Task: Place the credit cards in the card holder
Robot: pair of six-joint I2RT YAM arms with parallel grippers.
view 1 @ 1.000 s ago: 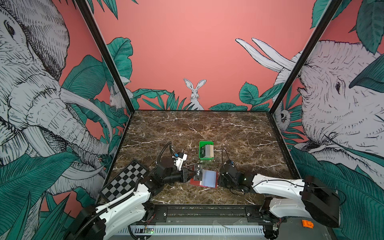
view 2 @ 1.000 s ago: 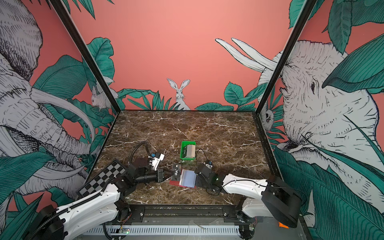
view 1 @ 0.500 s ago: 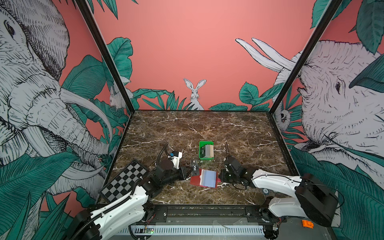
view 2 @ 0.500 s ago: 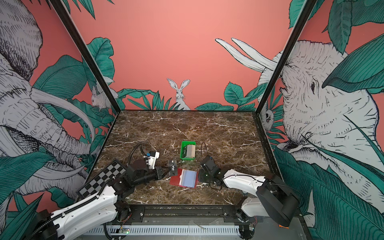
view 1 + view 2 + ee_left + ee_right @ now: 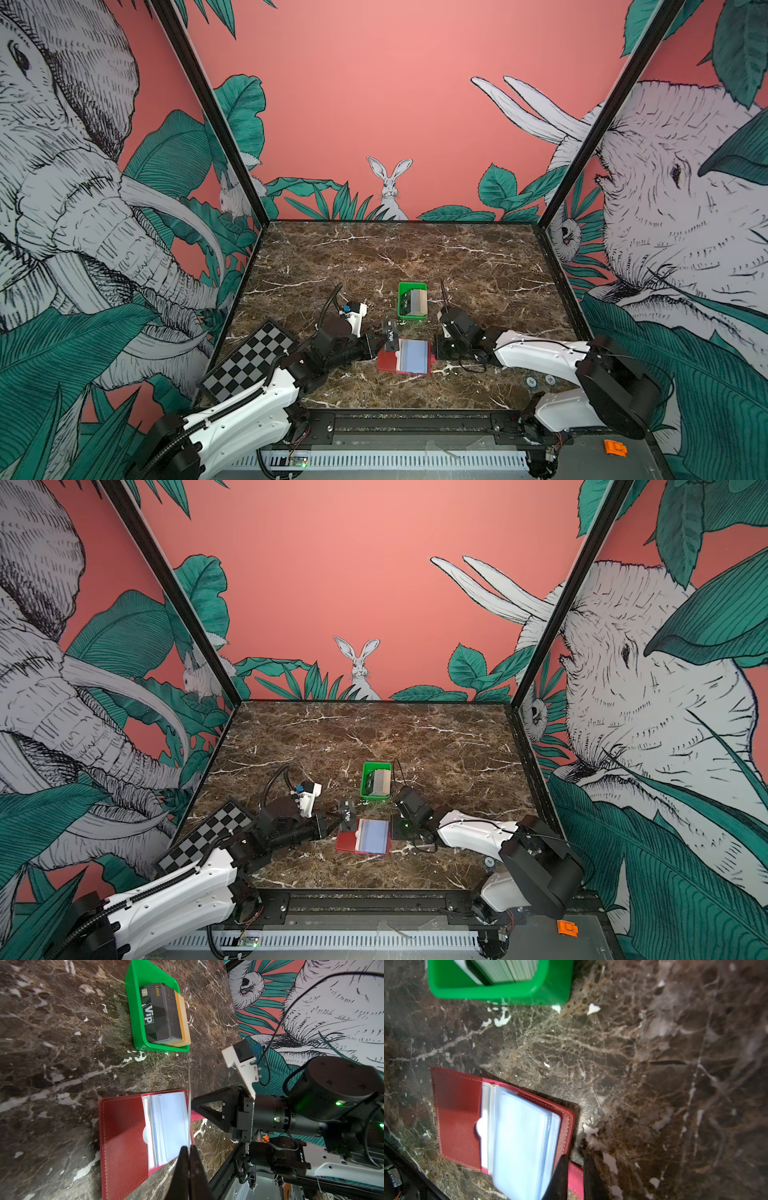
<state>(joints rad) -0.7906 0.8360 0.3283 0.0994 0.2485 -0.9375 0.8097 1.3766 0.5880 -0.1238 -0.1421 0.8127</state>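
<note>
The fingers of my right gripper are over the pink snap tab (image 5: pixel 576 1184), so next I move them onto the red edge (image 5: pixel 566 1132) and hold the card holder still.
The card holder (image 5: pixel 405 356) (image 5: pixel 365 835) lies open near the front of the table, red cover flat and pale blue pockets (image 5: pixel 170 1126) up. My left gripper (image 5: pixel 384 338) (image 5: pixel 188 1148) is shut on a black VIP credit card (image 5: pixel 390 336) (image 5: pixel 346 812). The card stands upright just above the holder's left half and shows edge-on (image 5: pixel 189 1095) in the left wrist view. My right gripper (image 5: pixel 436 351) (image 5: pixel 576 1155) sits low at the holder's right edge. Its jaws are a narrow gap apart over the pink snap tab (image 5: pixel 576 1180). More credit cards (image 5: pixel 415 301) (image 5: pixel 160 1014) stand stacked in the tray.
The green tray (image 5: pixel 411 286) (image 5: pixel 133 1012) (image 5: pixel 488 993) sits just behind the holder, close to both grippers. A checkerboard plate (image 5: pixel 249 361) lies at the front left beside the left arm. Walls close in the table's left, right and back edges.
The left gripper has moved the upright card a little, level, over the holder's left edge. The right gripper has drawn in to the holder's right edge, its jaws a little narrower.
</note>
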